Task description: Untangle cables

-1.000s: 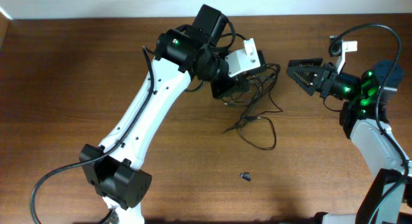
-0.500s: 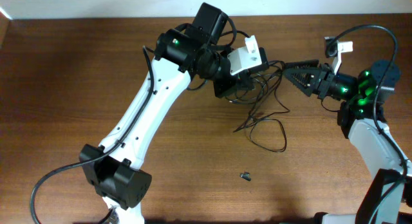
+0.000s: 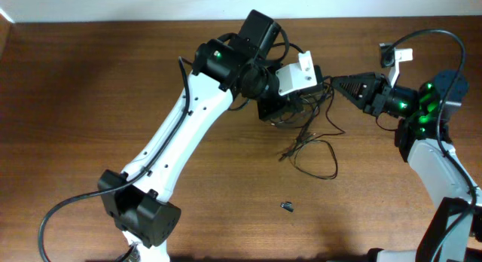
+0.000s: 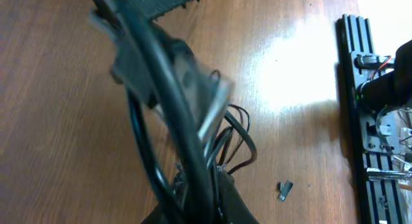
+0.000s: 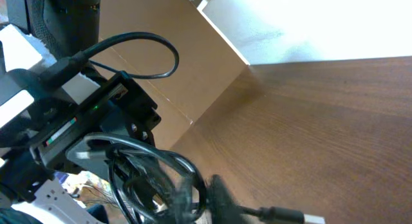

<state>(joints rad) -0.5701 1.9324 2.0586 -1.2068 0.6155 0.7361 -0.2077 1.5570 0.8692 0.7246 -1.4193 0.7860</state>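
The crossed cable loops (image 4: 235, 137) are bunched up at the left gripper's fingers, so the left gripper should set the tangle down, move left and next grab loops at the tangle's far edge.
The cables (image 3: 303, 115) form a black tangle at the table's back centre, with one loose loop (image 3: 320, 153) trailing onto the wood. My left gripper (image 3: 280, 111) is shut on the bundle and holds it up. In the left wrist view the cables (image 4: 235, 134) run blurred across the lens, down into the jaws (image 4: 206, 214). My right gripper (image 3: 337, 83) points left and is shut on a strand at the tangle's right edge. In the right wrist view the cable loops (image 5: 148, 179) hang just left of my fingertip (image 5: 222, 198), and a plug end (image 5: 283, 215) sticks out to its right.
A tiny dark stubby piece (image 3: 287, 207) lies alone toward the front; it also shows in the left wrist view (image 4: 284, 190). The right arm's thick black cable (image 3: 433, 35) arches over its wrist. A black rail (image 4: 357, 89) runs along the table's side.
My right gripper moved left to the tangle and closed from wide open. The left arm shifted right with the bundle, and the loose loop on the table slid right.
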